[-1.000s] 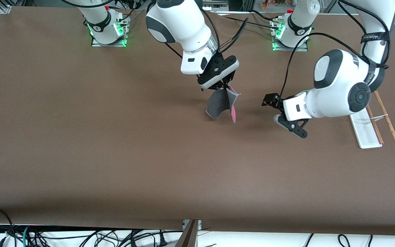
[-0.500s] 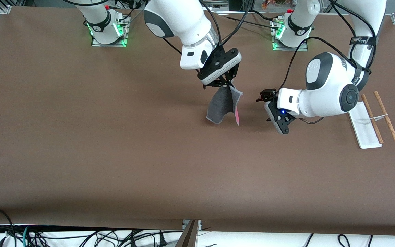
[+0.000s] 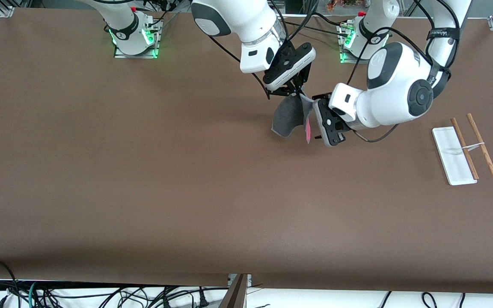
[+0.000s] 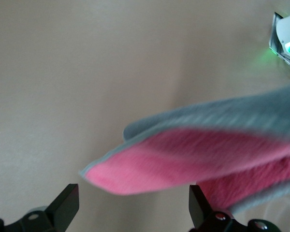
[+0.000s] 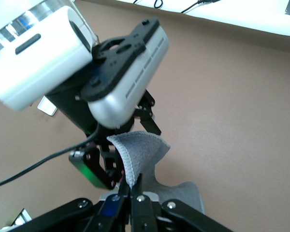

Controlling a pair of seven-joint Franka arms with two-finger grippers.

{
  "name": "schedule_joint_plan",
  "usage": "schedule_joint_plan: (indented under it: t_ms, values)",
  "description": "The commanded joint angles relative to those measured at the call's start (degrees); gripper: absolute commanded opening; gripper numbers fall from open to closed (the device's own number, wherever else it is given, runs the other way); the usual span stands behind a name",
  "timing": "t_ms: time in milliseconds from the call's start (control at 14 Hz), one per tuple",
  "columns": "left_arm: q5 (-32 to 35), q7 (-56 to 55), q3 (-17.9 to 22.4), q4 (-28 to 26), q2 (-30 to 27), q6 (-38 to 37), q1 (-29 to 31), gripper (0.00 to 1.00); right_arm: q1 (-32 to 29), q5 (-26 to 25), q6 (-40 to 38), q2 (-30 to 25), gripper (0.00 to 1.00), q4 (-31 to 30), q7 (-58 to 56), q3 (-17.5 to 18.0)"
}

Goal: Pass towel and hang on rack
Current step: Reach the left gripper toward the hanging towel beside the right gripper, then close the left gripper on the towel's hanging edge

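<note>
The towel's near edge (image 4: 244, 204) is outside the gap of my open left gripper. My left gripper should move back and get the hanging corner (image 3: 310, 104) into its gap before it closes.
My right gripper (image 3: 296, 89) is shut on the top edge of the dark grey towel (image 3: 288, 118) and holds it hanging over the middle of the table. The pink side (image 3: 308, 130) faces my left gripper (image 3: 316, 122), which is open right beside the hanging cloth. In the left wrist view the pink side (image 4: 198, 159) spans the gap ahead of the open gripper (image 4: 133, 208). In the right wrist view the gripper (image 5: 134, 188) pinches the stitched border of the towel (image 5: 140, 150). The rack (image 3: 445, 149) stands at the left arm's end, its two wooden rods (image 3: 464, 147) bare.
The brown table (image 3: 144, 171) stretches toward the front camera. Both arm bases (image 3: 133, 32) stand along the edge farthest from that camera. The left arm's body (image 5: 121, 82) fills much of the right wrist view. Cables hang below the table's nearest edge.
The left gripper swung away from the rack, turned and came up against the towel's pink side. The right gripper carried the towel higher and toward the left arm's end.
</note>
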Motion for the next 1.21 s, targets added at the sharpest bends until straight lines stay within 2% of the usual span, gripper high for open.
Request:
schedule_joint_plan:
  t_ms: [0,286,500,714,857,1143]
  values:
    - [-1.7,2.9,-0.3,-2.9,-1.6,0.8,0.6,1.0,0.0,-0.4,0.3,-0.1,0.0,0.6,-0.5,0.1]
    - [-1.6,8.2,-0.1,-4.0,-1.1,0.3,4.5,1.0,-0.1,-0.7,0.4,-0.1,0.0,0.7,-0.5,0.0]
    - [-1.6,12.1,0.0,-5.4,-1.2,0.3,5.2,1.0,-0.2,-0.7,0.4,-0.1,0.0,0.7,-0.6,-0.1]
    - [-1.6,11.9,-0.7,-7.0,-2.7,0.0,4.8,1.0,-0.5,-0.8,0.4,-0.1,0.0,0.7,-0.6,-0.3]
    - [-1.6,10.3,-3.4,-7.5,-4.3,-1.4,4.8,1.0,-0.8,-0.8,0.4,0.0,0.0,0.7,-0.6,-0.4]
    - [-4.0,9.1,-3.5,-7.0,-4.6,-1.4,4.7,0.98,-1.7,-0.8,0.4,0.0,0.0,0.7,-0.6,-0.6]
